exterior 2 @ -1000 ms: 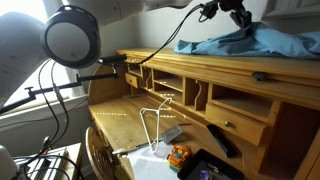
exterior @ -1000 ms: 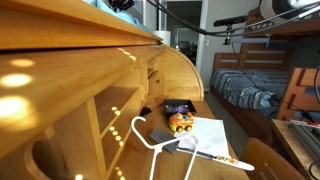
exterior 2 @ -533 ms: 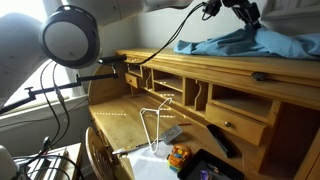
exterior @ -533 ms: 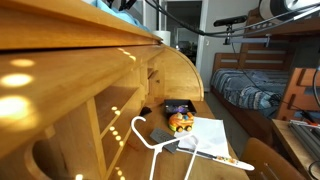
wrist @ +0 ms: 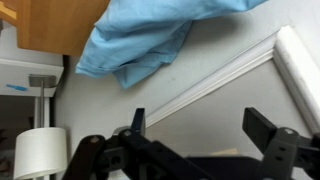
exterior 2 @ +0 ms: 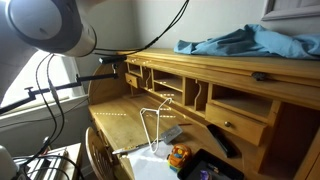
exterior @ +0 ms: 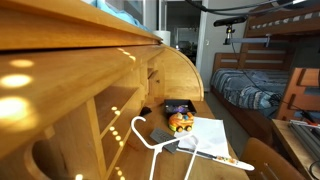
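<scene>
Next, I go back to the cloth's loose end (wrist: 128, 62) and grip it there before lifting, because my gripper's open fingers face the white trim (wrist: 216, 82), beyond the light blue cloth.
A light blue cloth (exterior 2: 245, 42) lies crumpled on the top shelf of the wooden roll-top desk (exterior 2: 200, 62). The wrist view looks down on that cloth (wrist: 140, 40) hanging over the desk's wooden edge (wrist: 45, 25). My gripper (wrist: 200, 120) is open, well clear of the cloth, with only the pale wall and white trim behind its jaws. Neither exterior view has the gripper in frame. In an exterior view only a sliver of the cloth (exterior: 118, 8) shows above the desk top.
On the desk's writing surface lie a white wire hanger (exterior 2: 152, 125), an orange toy (exterior: 181, 122), white paper (exterior: 215, 135) and a dark flat object (exterior 2: 222, 140). A bunk bed (exterior: 255, 85) stands across the room. The robot's base joint (exterior 2: 45, 25) and cables sit beside the desk.
The gripper's jaws have opened and let go of the blue cloth, which stays on the desk top. The gripper has lifted up and out of the exterior view.
</scene>
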Robot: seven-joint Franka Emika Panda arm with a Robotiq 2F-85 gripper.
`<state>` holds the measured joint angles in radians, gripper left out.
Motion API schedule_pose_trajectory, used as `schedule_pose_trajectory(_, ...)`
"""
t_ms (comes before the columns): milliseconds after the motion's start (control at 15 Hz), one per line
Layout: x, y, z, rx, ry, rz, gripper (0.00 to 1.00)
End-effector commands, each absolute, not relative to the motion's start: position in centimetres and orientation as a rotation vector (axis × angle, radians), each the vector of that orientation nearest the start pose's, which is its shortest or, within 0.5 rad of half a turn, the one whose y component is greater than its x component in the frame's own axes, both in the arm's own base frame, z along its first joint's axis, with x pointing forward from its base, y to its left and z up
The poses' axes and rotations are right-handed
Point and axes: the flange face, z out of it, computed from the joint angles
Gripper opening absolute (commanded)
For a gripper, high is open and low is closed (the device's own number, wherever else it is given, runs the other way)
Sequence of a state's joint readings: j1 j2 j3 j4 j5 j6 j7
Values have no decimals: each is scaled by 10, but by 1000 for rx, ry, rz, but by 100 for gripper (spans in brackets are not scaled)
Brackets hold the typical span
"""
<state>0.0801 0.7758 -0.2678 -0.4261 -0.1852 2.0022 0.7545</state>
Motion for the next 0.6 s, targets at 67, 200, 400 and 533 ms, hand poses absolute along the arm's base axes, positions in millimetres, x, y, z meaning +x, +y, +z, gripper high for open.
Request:
schedule_pose_trajectory(67, 732, -72, 716, -2789, 1182, -1357, 100)
schedule_pose_trajectory(200, 729, -104, 708, -2868, 1216, -1300, 100)
schedule_pose_trajectory(400, 722, -155, 694, -2902, 1282, -1176, 100)
schedule_pose_trajectory(533, 723, -170, 681, -2894, 1263, -1083, 100)
